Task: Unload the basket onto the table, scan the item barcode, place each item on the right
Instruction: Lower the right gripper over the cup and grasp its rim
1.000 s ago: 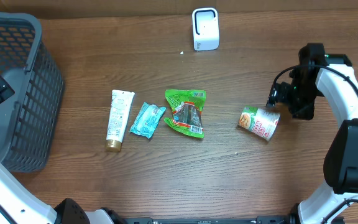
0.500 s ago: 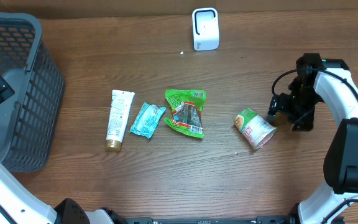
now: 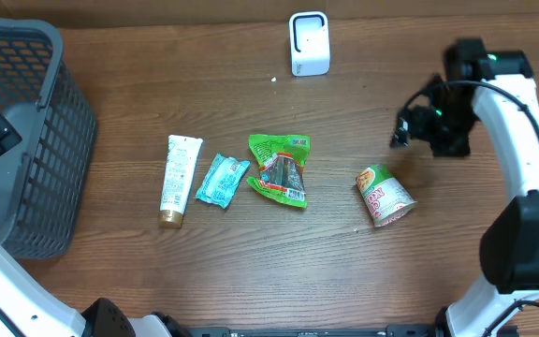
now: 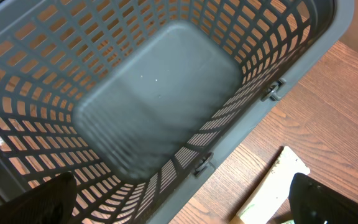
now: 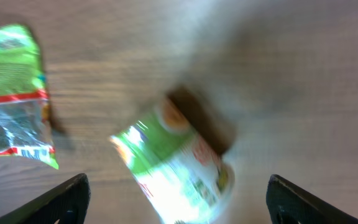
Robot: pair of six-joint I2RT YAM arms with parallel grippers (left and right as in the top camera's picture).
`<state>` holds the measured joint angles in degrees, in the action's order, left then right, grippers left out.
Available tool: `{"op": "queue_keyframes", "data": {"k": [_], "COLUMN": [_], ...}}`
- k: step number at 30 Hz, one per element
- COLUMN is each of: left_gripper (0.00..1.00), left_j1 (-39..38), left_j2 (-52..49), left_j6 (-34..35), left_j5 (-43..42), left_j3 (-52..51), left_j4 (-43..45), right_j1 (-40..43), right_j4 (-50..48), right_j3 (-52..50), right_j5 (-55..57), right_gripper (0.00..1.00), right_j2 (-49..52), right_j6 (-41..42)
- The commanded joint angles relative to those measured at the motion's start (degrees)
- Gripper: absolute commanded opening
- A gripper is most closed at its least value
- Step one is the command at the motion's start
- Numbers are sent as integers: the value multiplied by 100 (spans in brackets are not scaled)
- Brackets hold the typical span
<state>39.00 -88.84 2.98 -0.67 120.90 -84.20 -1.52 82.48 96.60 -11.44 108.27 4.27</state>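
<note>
The noodle cup (image 3: 387, 198) lies at a slant to the open fingers of the robot's right gripper, so the robot should turn that gripper in line and grab the cup by its green end (image 3: 371, 177).
A green and white noodle cup (image 3: 385, 196) lies on its side on the wood table, right of centre. My right gripper (image 3: 404, 131) hangs open above and behind it, apart from it, holding nothing. In the right wrist view the cup (image 5: 179, 162) is a blur between and beyond the wide-spread fingers (image 5: 67, 200). The white barcode scanner (image 3: 309, 42) stands at the table's back edge. My left gripper (image 4: 179, 202) is open over the grey basket (image 4: 154, 93), with nothing in it.
A white tube (image 3: 180, 180), a blue packet (image 3: 222, 180) and a green snack bag (image 3: 282, 169) lie in a row at mid-table. The grey basket (image 3: 26, 140) fills the left side. The tube's end (image 4: 272, 186) shows beside the basket rim.
The right gripper has lifted up and back, away from the noodle cup. The cup has swung round and now lies free on the table. The left arm has not moved.
</note>
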Motion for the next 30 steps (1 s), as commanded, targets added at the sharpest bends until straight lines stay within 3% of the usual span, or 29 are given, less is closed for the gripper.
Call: {"op": "queue_keyframes", "data": {"k": [1,10,17,22,30], "left_gripper": [100,100,100,100,100], "left_j1": [-2,-2,-2,-2,-2], "left_j2": [39,39,39,39,39], "left_j6": [42,42,42,42,42], "left_j5": [-26,-26,-26,-26,-26], "left_j3": [70,70,70,70,70], "left_j4": [15,15,15,15,15], "right_j1": [-752,-1888,-1899,-1899,-1899], "right_j4": [-87,-116,-396,-612,-1091], "right_j3": [168,-695,-1329,-1587,-2055], "right_j5": [756,2057,1952,1325,1858], "right_gripper": [91,96,95,96,97], "right_j2": [-96,-85,-85,-85,-83], "right_j6": [-376,-514,-577,-1145,-1244]}}
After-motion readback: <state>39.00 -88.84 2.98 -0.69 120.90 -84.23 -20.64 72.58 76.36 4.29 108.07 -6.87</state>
